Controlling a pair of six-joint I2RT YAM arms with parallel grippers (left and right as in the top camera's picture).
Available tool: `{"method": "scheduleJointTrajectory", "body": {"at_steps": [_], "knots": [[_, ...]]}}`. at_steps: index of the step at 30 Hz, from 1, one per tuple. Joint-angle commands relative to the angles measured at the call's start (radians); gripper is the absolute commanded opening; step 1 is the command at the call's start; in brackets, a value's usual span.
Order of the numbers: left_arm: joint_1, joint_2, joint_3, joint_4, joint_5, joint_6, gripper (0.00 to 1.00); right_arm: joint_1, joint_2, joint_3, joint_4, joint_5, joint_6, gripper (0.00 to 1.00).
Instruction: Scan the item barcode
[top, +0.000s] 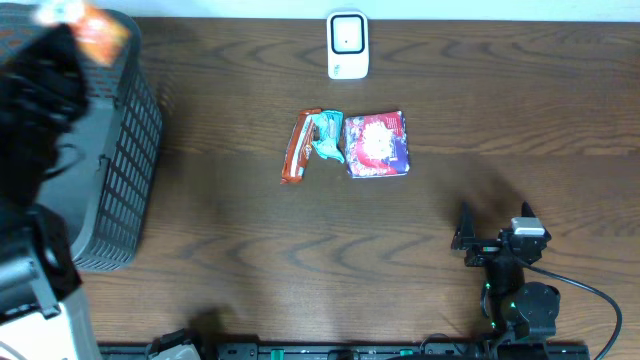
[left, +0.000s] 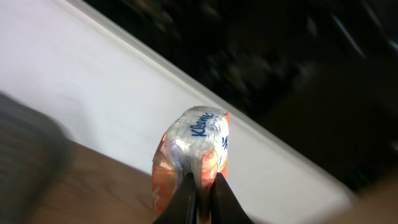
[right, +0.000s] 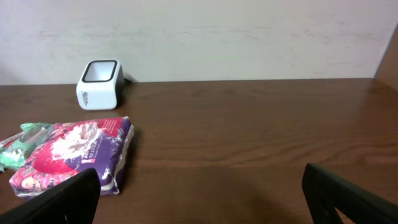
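Observation:
I should keep moving the orange tissue pack (top: 100, 37) toward the teal packet (top: 327, 135) and let go of it there, as my left gripper is holding it clear above the basket.
My left gripper (left: 203, 183) is shut on an orange Kleenex tissue pack (left: 196, 140), pinching its lower edge. In the overhead view the pack (top: 98, 38) is held high over the basket at the far left, blurred. No barcode shows on it. The white barcode scanner (top: 347, 45) stands at the back middle of the table, also visible as the scanner (right: 98, 84) in the right wrist view. My right gripper (top: 495, 222) rests near the front right, jaws open wide with nothing between them (right: 202, 199).
A dark mesh basket (top: 130, 170) stands at the left edge. In the table's middle lie a brown-red bar (top: 296, 147), a teal packet (top: 327, 137) and a purple-red packet (top: 377, 145), the last also in the right wrist view (right: 74, 152).

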Motion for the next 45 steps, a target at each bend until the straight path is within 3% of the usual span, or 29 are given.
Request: {"method": "scheduleJointTrajectory", "body": {"at_steps": [1, 8, 16, 25, 26, 28, 32, 37, 45], "knots": [[-0.138, 0.05, -0.001, -0.034, 0.045, 0.079, 0.07, 0.0, -0.002, -0.001, -0.004, 0.002, 0.01, 0.99], [-0.397, 0.25, -0.016, -0.129, 0.027, 0.287, 0.07, 0.0, -0.002, -0.001, -0.004, 0.002, 0.01, 0.99], [-0.575, 0.556, -0.016, -0.148, -0.179, 0.298, 0.07, 0.0, -0.002, -0.001, -0.004, 0.002, 0.01, 0.99], [-0.64, 0.779, -0.016, -0.146, -0.19, 0.298, 0.08, 0.0, -0.002, -0.001, -0.004, 0.002, 0.01, 0.99], [-0.641, 0.789, -0.016, -0.147, -0.189, 0.298, 0.13, 0.0, -0.002, -0.001, -0.004, 0.002, 0.01, 0.99], [-0.643, 0.802, -0.016, -0.148, -0.189, 0.297, 0.46, 0.0, -0.002, -0.001, -0.004, 0.002, 0.01, 0.99], [-0.638, 0.796, -0.008, -0.138, -0.19, 0.298, 0.53, 0.0, -0.002, -0.001, -0.004, 0.002, 0.01, 0.99], [-0.589, 0.74, 0.058, -0.134, -0.189, 0.298, 0.54, 0.0, -0.002, -0.001, -0.004, 0.002, 0.01, 0.99], [-0.388, 0.518, 0.108, -0.029, -0.191, 0.297, 0.61, 0.0, -0.001, -0.001, -0.004, 0.002, 0.01, 0.99]]}}
